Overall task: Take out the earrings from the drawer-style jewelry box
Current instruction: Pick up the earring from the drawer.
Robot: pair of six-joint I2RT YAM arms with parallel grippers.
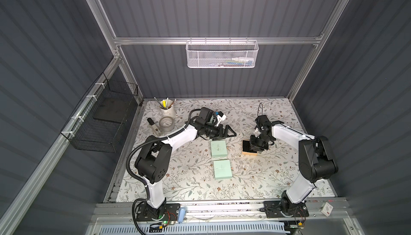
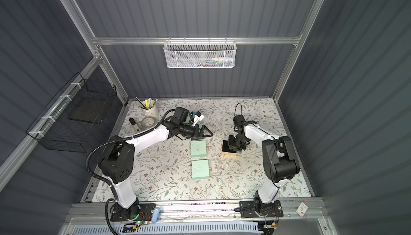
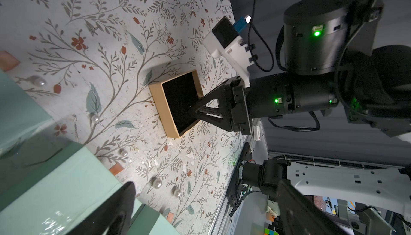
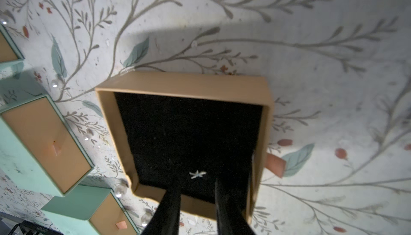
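My left gripper should hold the drawer's side (image 3: 164, 112) facing the mint boxes while my right gripper picks up the star-shaped piece (image 4: 197, 174), because the piece is in the loose tan drawer.
The tan drawer (image 1: 249, 153) (image 2: 229, 153) with black lining stands out of its box on the floral table, right of two mint boxes (image 1: 219, 148) (image 2: 198, 148). My right gripper (image 1: 253, 148) (image 4: 196, 182) points down into the drawer (image 4: 182, 82), jaws a little apart and holding nothing. A tiny white star-shaped piece (image 4: 197, 174) lies on the lining just beyond its fingertips. Several pearl-like earrings (image 3: 156, 182) (image 4: 121, 189) lie on the table between the mint boxes and the drawer (image 3: 160, 102). My left gripper (image 1: 230, 132) (image 3: 206, 185) hovers wide open behind the mint boxes.
A pen cup (image 1: 167, 109), a clear round dish (image 1: 166, 123) and a marker (image 1: 153, 126) stand at the back left. A black wire basket (image 1: 100, 122) hangs on the left wall, a white mesh basket (image 1: 222, 54) on the back wall. The mint boxes show tan drawer fronts (image 4: 44, 144).
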